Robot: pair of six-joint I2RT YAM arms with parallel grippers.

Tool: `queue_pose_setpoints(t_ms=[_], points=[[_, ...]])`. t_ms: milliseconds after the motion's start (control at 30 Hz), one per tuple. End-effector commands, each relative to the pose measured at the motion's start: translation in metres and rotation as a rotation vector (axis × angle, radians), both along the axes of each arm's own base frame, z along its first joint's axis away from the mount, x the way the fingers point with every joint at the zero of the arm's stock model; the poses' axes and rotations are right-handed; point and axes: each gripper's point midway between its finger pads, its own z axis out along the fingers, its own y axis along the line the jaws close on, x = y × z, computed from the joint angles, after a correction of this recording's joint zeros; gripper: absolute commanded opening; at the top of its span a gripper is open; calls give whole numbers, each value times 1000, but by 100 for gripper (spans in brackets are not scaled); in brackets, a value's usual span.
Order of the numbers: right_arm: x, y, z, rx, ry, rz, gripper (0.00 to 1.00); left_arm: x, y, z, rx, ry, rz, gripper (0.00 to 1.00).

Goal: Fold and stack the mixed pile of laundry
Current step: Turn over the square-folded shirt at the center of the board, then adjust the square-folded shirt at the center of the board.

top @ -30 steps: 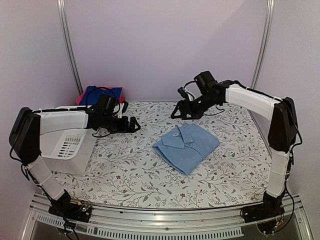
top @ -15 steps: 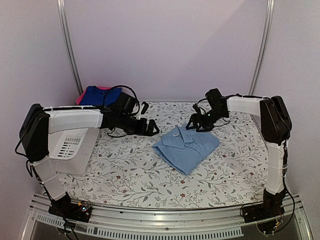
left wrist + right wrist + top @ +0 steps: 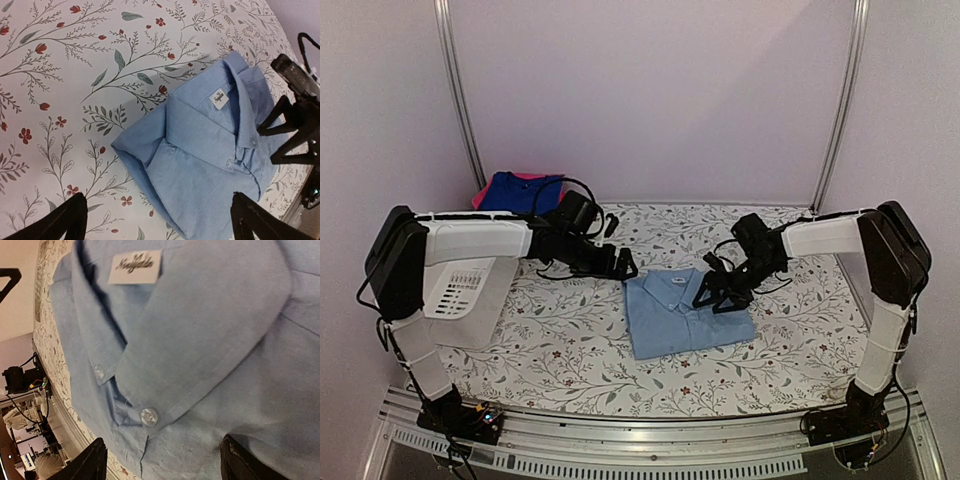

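My left gripper is to take the far corner (image 3: pixel 631 287) beside the shirt's collar, because the shirt slants on the tablecloth. My right gripper is to take the other far corner, and then they should square the shirt.
A pale-blue button shirt (image 3: pixel 675 322) lies folded in the middle of the table, collar toward the back. My right gripper (image 3: pixel 717 297) is open, its fingertips down on the shirt's right part. In the right wrist view the collar, label and buttons of the shirt (image 3: pixel 200 340) fill the frame, with both fingers (image 3: pixel 90 462) wide apart. My left gripper (image 3: pixel 623 266) is open just off the shirt's back left corner. The left wrist view shows the shirt (image 3: pixel 200 150) below it, with nothing held. A royal-blue garment (image 3: pixel 520 190) lies on a pink-red one (image 3: pixel 481 196) at the back left.
A white slotted basket (image 3: pixel 455 300) stands upright at the left edge, under my left arm. The floral tablecloth (image 3: pixel 570 350) covers the table. The right gripper's black fingers (image 3: pixel 290 132) show at the right of the left wrist view.
The shirt has turned from diagonal to slightly slanted against the table edge and shifted toward the front. My right gripper came down onto it. My left gripper moved right toward its corner.
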Motion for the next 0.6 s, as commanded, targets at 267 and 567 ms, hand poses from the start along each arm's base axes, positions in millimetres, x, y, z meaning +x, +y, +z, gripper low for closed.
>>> queue_pose_setpoints(t_ms=[267, 567], points=[[-3, -27, 114, 206, -152, -135, 71, -12, 11, -8, -103, 71, -53, 90], [33, -67, 57, -40, -191, -177, 56, 3, -8, -21, -209, 158, -121, 51]])
